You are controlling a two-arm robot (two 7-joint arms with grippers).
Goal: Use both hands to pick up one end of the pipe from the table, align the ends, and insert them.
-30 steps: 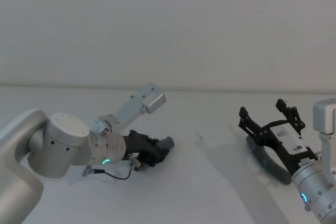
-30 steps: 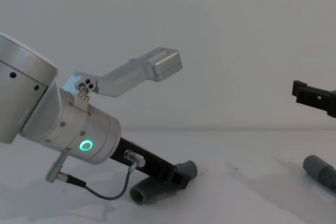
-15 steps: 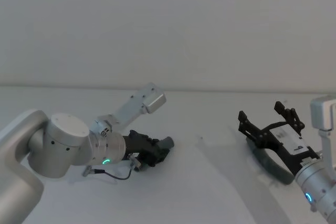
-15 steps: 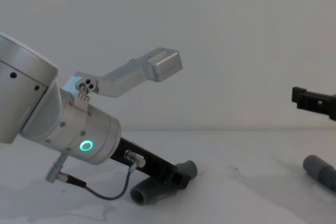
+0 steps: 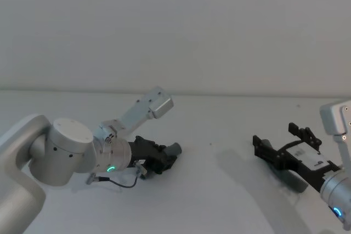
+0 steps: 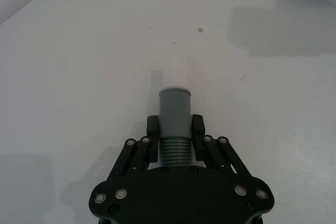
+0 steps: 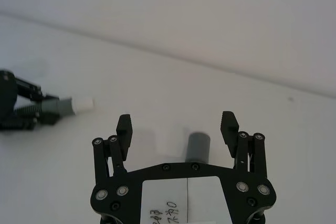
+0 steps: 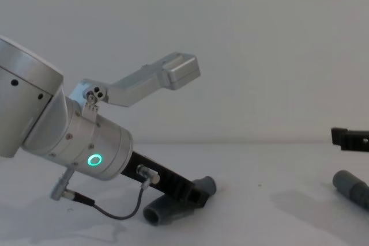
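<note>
The other grey piece's round opening (image 8: 340,179) has ribs (image 8: 362,196) showing behind it, so that opening will tilt a little to meet the white tip when I push them together.
My left gripper (image 5: 159,157) rests low on the white table (image 5: 219,201), shut on a dark grey pipe piece (image 8: 167,210). Beyond the left gripper (image 6: 175,129), this piece's grey collar and white tip (image 6: 176,77) stick out forward. Farther off, the same tip (image 7: 83,103) points toward my right side. My right gripper (image 5: 277,135) hovers open over the other grey pipe piece (image 5: 290,180) at the table's right. Its round mouth (image 7: 198,147) lies between the spread fingers of the right gripper (image 7: 177,127), apart from both. Neither right finger (image 8: 349,137) hangs above that piece (image 8: 351,187).
The table runs back to a plain pale wall (image 5: 175,31). A silver camera bracket (image 8: 173,72) juts up from the left wrist. Bare table surface lies between the two pipe pieces.
The right gripper has drawn back to the right and sunk lower over its pipe piece, still open. The left arm and its held piece have not moved.
</note>
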